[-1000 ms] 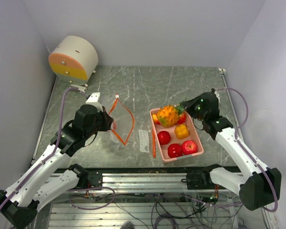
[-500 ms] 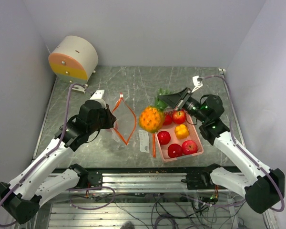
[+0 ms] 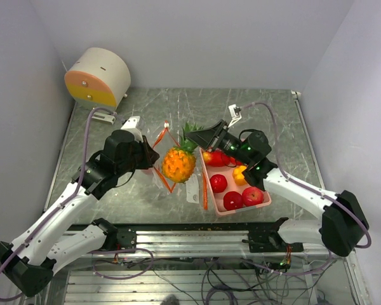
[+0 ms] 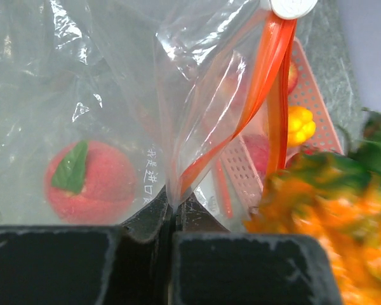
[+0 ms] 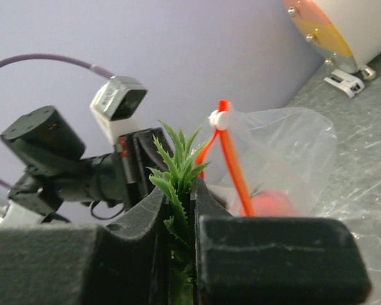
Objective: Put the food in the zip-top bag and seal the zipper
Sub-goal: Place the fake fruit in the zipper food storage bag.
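The orange fruit (image 3: 178, 166) is hanging sideways across the bag's opening. My right gripper should turn around and point the fruit's base into the opening (image 3: 165, 149), so that the leaves go in last.
My right gripper (image 3: 201, 136) is shut on the green leaves (image 5: 181, 184) of the bumpy orange fruit (image 3: 178, 164) and holds it in the air at the mouth of the zip-top bag (image 3: 160, 179). My left gripper (image 3: 151, 160) is shut on the bag's edge (image 4: 173, 190) and holds its orange zipper (image 4: 267, 70) open. A pink peach (image 4: 89, 181) lies inside the bag and also shows in the right wrist view (image 5: 270, 203). Red apples (image 3: 233, 200) and the yellow pepper (image 3: 240, 175) lie in the pink basket (image 3: 244, 211). The orange fruit is blurred in the left wrist view (image 4: 330, 216).
A white cylinder with an orange and yellow face (image 3: 98, 77) stands at the back left. A white label (image 3: 192, 188) and an orange strip (image 3: 204, 190) lie between bag and basket. Walls close in on both sides.
My right gripper lifted the bumpy orange fruit by its leaves out of the basket and carried it left to the bag's mouth. My left gripper raised the bag's edge slightly.
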Available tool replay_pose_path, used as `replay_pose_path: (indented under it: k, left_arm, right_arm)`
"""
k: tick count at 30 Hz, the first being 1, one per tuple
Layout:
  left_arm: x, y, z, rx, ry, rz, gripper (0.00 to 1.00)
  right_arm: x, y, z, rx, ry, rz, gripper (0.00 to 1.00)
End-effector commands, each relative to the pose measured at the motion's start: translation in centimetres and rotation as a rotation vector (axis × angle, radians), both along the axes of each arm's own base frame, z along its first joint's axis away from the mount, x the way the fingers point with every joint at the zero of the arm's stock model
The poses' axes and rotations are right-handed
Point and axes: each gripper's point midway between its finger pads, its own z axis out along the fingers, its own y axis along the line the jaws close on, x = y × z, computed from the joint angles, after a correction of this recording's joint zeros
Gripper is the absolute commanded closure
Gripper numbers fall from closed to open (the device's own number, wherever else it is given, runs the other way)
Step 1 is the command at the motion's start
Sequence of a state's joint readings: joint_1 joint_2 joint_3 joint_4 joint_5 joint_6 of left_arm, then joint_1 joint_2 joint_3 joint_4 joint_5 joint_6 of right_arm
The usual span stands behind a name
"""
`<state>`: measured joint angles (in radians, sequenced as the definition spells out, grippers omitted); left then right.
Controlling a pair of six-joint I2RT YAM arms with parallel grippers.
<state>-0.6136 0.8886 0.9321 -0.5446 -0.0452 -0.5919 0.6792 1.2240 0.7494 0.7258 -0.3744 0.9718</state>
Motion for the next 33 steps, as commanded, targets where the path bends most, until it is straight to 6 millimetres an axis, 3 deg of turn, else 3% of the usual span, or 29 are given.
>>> replay_pose_path:
  k: [1,4,9,14,20,25,29,33]
  left_arm:
    - [-0.6,-1.5,3.0,-0.096,-0.043,-0.057,0.93]
    - [-0.9,-1.7,3.6,-0.119,-0.045,-0.069,0.93]
    - [-1.6,-1.3,4.1,-0.123,-0.043,-0.076,0.93]
    - [-1.9,0.0,4.0,-0.083,-0.047,-0.036,0.93]
    - [-1.7,-0.5,4.2,-0.089,-0.037,-0.051,0.93]
    - [-1.3,-1.4,4.3,-0.116,-0.036,-0.066,0.93]
    - [-1.1,-1.9,3.7,-0.121,-0.018,-0.075,0.93]
    - [-1.3,-2.2,2.6,-0.131,0.002,-0.079,0.93]
  right_arm:
    - [1.5,0.3,1.2,0.049,-0.067,-0.134,1.0]
    - [2.7,0.1,0.1,0.004,-0.059,-0.257,1.0]
    - [4.4,-2.5,-1.2,-0.14,-0.087,-0.574,1.0]
    - [4.2,-3.5,-2.5,-0.285,-0.129,-0.736,1.0]
    - [2.3,-3.0,-3.8,-0.445,-0.176,-0.945,1.0]
    - [1.0,-2.5,-2.8,-0.421,-0.169,-1.1,1.0]
    - [-0.2,-3.3,-1.4,-0.359,-0.188,-1.236,1.0]
    - [-0.1,-1.4,0.0,-0.31,-0.234,-1.219,1.0]
